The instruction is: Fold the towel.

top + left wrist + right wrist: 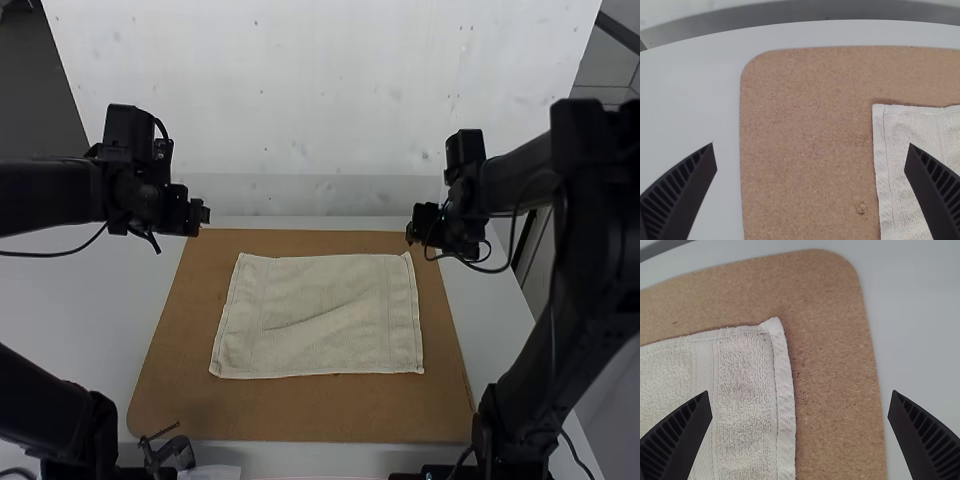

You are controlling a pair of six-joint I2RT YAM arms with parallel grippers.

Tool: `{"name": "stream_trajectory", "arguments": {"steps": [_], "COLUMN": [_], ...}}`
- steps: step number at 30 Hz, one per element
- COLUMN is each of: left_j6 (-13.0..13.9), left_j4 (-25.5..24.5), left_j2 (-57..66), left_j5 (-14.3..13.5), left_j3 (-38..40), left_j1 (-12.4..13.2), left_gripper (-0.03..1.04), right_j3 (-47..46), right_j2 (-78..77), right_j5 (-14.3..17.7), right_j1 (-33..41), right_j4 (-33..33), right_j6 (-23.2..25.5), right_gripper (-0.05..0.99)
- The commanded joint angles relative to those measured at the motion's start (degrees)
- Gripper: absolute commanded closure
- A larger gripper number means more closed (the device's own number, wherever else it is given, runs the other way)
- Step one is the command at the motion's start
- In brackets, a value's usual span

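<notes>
I expect the cream towel [318, 316] to fold over and stay folded when I bring its corners across, because it lies limp with a soft crease across its middle [325, 317].
The cream towel [320, 316] lies spread on the brown board in the high view, with a slight crease across its middle. My left gripper [200, 214] is above the board's far left corner, to the left of the towel. Above the far right corner, beside the towel's far right corner, is my right gripper [416, 228]. In the left wrist view my left gripper [811, 157] stands wide apart, holding nothing, with the towel [920, 170] below. My right gripper [801, 402] is also open in the right wrist view, over the board and the edge of the towel [745, 385].
The brown cork board [300, 412] rests on a white table [70, 300]. A pale wall [320, 90] rises behind the table's far edge. Near the front left of the board is a small dark object [172, 455].
</notes>
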Motion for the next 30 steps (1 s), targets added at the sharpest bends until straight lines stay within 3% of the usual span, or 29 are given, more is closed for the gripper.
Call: {"name": "stream_trajectory", "arguments": {"steps": [1,10,21,22,26,30], "left_j6": [0.38,0.55,0.55,0.55,0.64,0.64], "left_j4": [1.15,1.33,1.33,1.33,2.38,3.53], "left_j2": [0.63,0.54,1.42,1.69,4.15,8.46], "left_j5": [-1.84,-1.23,-0.26,-0.08,-0.08,0.44], "left_j3": [2.85,3.46,3.29,3.29,3.37,4.52], "left_j1": [-0.59,-0.59,-0.85,-0.85,-0.59,-0.59], "left_gripper": [0.03,0.03,0.03,0.03,0.03,0.03], "right_j3": [5.15,15.17,19.91,20.44,21.32,22.46], "right_j2": [7.55,20.73,28.64,29.61,31.98,33.47], "right_j5": [1.74,2.01,2.27,2.27,3.68,3.59], "right_j1": [2.45,3.77,5.52,5.52,5.61,5.79], "right_j4": [-0.62,-2.11,-3.6,-4.48,-5.45,-7.56], "right_j6": [0.72,1.59,1.86,2.03,2.3,2.39], "right_gripper": [0.03,0.03,0.03,0.12,0.67,0.92]}}
